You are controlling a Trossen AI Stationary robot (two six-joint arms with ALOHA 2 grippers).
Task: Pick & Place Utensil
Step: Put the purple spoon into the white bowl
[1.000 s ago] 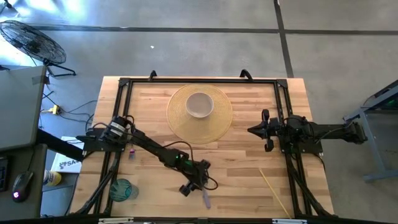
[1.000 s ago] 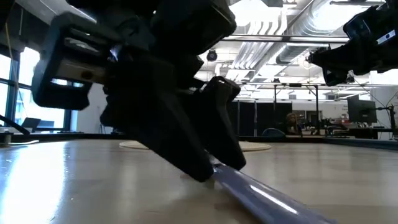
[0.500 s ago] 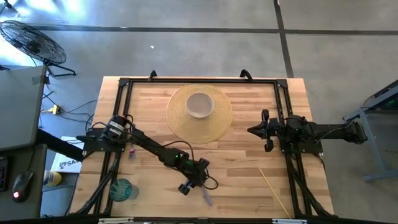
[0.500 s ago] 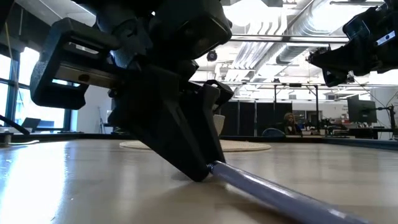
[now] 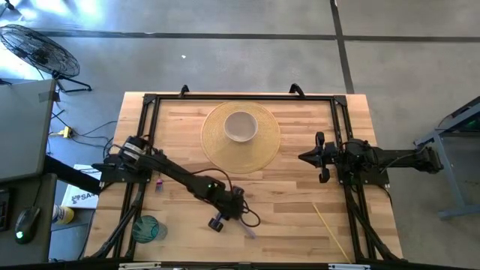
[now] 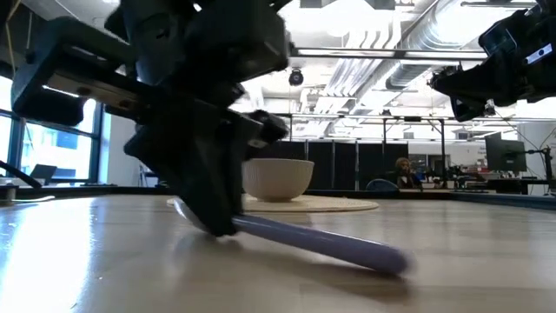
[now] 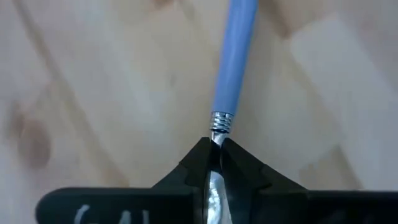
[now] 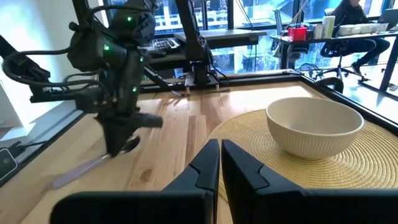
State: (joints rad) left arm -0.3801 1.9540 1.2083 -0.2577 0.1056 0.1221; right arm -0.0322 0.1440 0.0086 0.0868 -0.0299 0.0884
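Observation:
The utensil is held by its metal neck (image 7: 219, 137) in my left gripper and the purple handle sags, so next I should lay it down and grasp the purple handle (image 6: 271, 230).
A utensil with a pale purple handle (image 7: 235, 59) and a metal neck is held by my left gripper (image 7: 212, 146), which is shut on it near the table's near middle (image 5: 223, 215). In the low view the handle (image 6: 321, 241) slopes down toward the camera from the gripper (image 6: 215, 222). The right wrist view shows the handle (image 8: 81, 171) trailing below the left gripper (image 8: 118, 142). A cream bowl (image 5: 241, 125) stands on a round woven mat (image 5: 259, 154) at the far middle. My right gripper (image 5: 321, 157) waits shut above the table's right part. My left gripper pinches the utensil's metal neck (image 7: 219, 134) between its two fingers, just beyond the handle's ribbed collar. The fingers come from above, slanting, and lie along the utensil. The purple handle points away from the gripper, tilted down, its free end (image 6: 395, 259) low at the table.
A teal glass object (image 5: 148, 227) stands at the near left corner. A thin yellow stick (image 5: 330, 229) lies at the near right. A small purple item (image 5: 159, 182) lies by the left arm. Bare wood shows between the mat and the utensil (image 5: 285, 195).
My left gripper has moved toward the table's left and slightly toward the far edge, closing and drawing the utensil along. In the low view the handle, which ran out of the picture, now shows its free end and lies farther from the camera.

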